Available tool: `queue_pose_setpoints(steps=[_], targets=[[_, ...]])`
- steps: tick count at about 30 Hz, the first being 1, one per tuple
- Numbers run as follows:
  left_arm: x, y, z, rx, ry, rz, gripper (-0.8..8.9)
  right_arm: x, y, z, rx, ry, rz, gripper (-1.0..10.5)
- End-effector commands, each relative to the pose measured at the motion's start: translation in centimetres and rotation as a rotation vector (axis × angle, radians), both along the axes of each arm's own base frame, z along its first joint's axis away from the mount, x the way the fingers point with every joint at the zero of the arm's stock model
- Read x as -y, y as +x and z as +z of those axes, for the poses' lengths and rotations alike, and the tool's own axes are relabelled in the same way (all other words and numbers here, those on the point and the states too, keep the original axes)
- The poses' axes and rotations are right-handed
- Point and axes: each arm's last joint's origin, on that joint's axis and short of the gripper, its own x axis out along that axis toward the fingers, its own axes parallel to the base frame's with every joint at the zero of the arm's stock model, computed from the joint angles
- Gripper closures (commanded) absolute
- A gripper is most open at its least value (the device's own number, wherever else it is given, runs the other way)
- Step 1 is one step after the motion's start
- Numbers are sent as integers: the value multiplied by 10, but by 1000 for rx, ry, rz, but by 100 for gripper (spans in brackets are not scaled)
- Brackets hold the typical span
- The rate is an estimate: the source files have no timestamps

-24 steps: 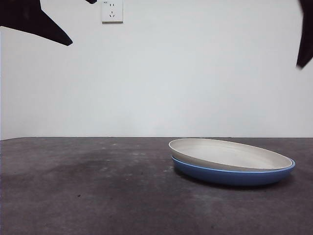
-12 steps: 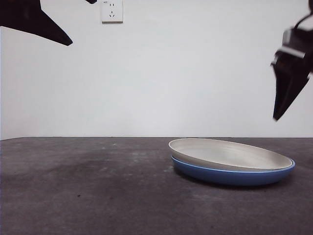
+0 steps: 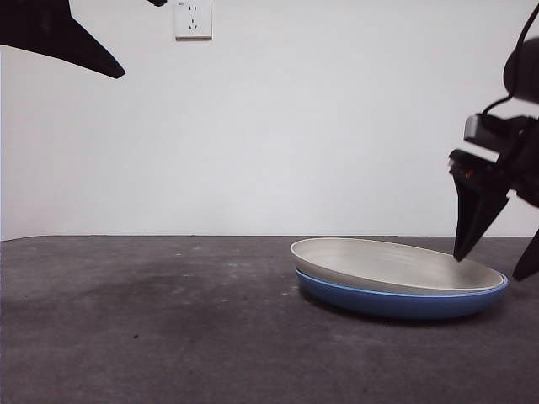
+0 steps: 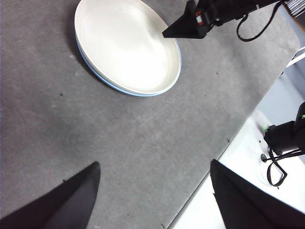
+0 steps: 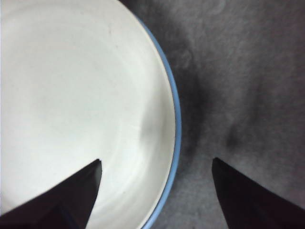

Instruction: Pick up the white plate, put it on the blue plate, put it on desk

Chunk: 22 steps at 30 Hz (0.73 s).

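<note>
The white plate's low edge [image 3: 392,263] rests inside the blue plate's rim [image 3: 472,294], so the white plate will come along at a tilt when I lift the two together.
The white plate [image 3: 396,263] lies nested in the blue plate [image 3: 396,301] on the desk [image 3: 152,328], right of centre. My right gripper [image 3: 488,268] is open and low at the stack's right edge, one jaw over the white plate [image 5: 71,95] and the other over the desk [image 5: 248,71], with the blue plate's rim [image 5: 175,119] between them. It holds nothing. My left gripper [image 4: 155,162] is open and empty, high above the desk, and shows as a black tip at the front view's top left [image 3: 101,66]. The left wrist view shows both plates [image 4: 126,45] from above.
A white wall with a socket [image 3: 193,18] stands behind the desk. In the left wrist view the desk's edge [image 4: 224,143] runs near a white surface with black cables [image 4: 281,143].
My right gripper has come down from the top right corner to the right rim of the stacked plates. The plates and the left arm have not moved.
</note>
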Motion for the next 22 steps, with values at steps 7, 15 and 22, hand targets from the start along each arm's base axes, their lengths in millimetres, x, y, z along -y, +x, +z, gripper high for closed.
queue_pose_setpoints(steps=[7,15,22], targets=[[2,1,3,20,-4,-15,440,-1,10,-10,5,6,-20,786],[2,1,3,18,-4,-14,440,1,10,-10,5,-17,-41,843],[2,1,3,16,-3,-14,440,1,10,-10,6,-16,-42,938]])
